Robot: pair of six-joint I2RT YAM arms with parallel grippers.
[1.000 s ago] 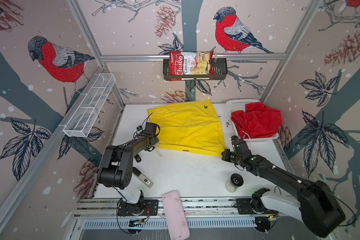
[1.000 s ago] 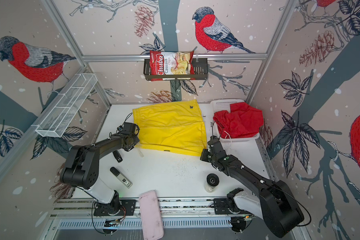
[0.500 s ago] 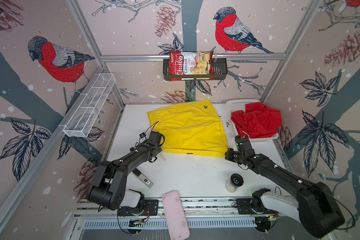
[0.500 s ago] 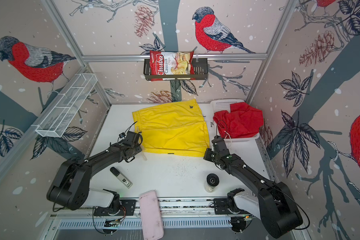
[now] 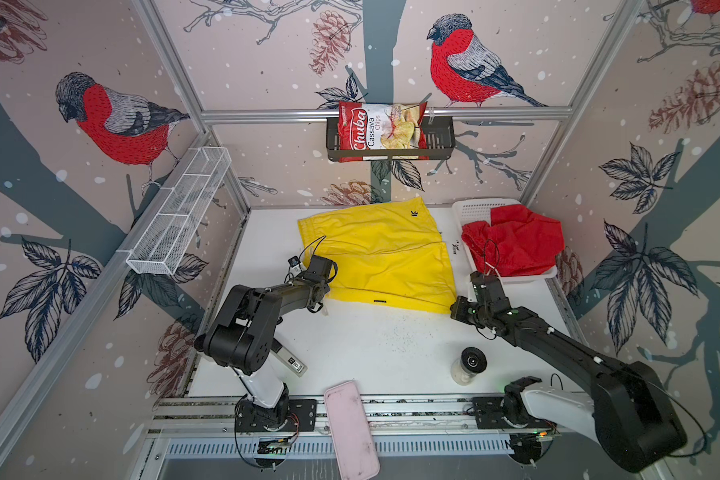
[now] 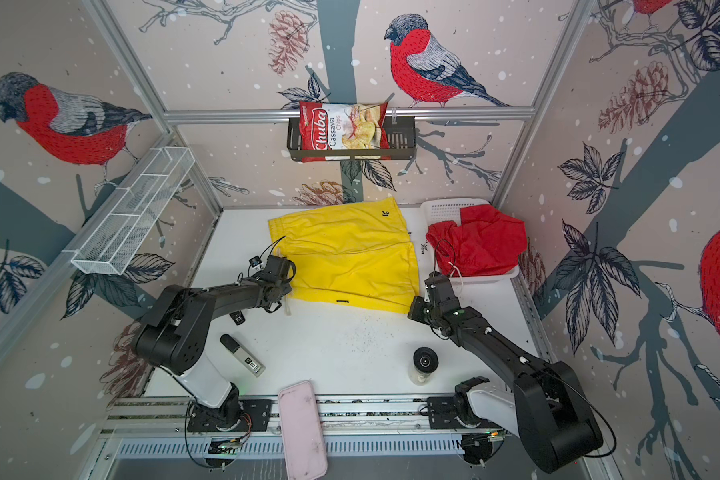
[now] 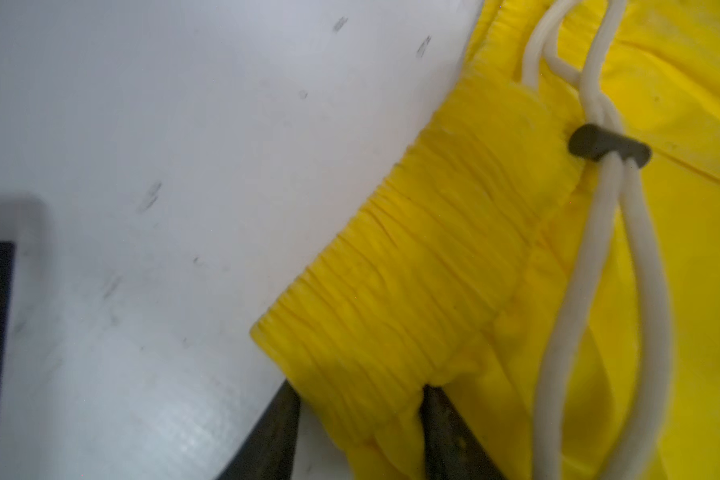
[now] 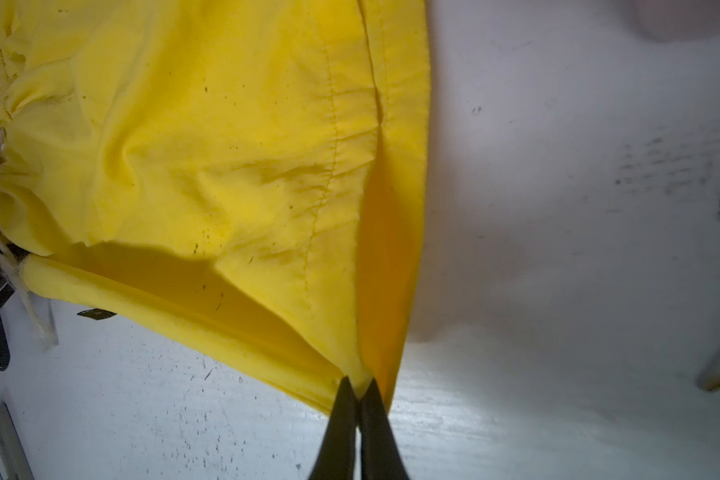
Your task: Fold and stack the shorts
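My left gripper's fingers are wide around the bunched waistband point(image 7: 368, 380). Next, my left gripper moves back and pinches the waistband's near edge point(image 7: 360, 444) firmly before folding the shorts.
The yellow shorts point(image 5: 375, 253) point(image 6: 346, 253) lie spread flat at the back middle of the white table. My left gripper point(image 7: 360, 415) is at their near left corner. Its jaws stand apart around the gathered waistband point(image 7: 412, 270), with a sliver of table showing beside one finger point(image 7: 279, 419). A white drawstring point(image 7: 591, 257) runs beside it. My right gripper point(image 8: 358, 386) is shut on the near right hem corner and lifts it a little; in both top views it sits at that corner point(image 5: 453, 309) point(image 6: 410, 311). The red shorts point(image 5: 516, 241) point(image 6: 479, 241) lie crumpled in a white tray point(image 5: 472, 210).
A black-lidded jar point(image 5: 470, 363) stands front right. A pink case point(image 5: 350, 428) lies across the front rail, and a grey-and-black stick point(image 5: 289, 361) lies front left. On the walls hang a black basket with a chips bag point(image 5: 381, 131) and a white wire shelf point(image 5: 179, 216).
My left gripper moved right and toward the front along the waistband, opened, and now stands wider around the corner. My right gripper stayed shut on the hem corner.
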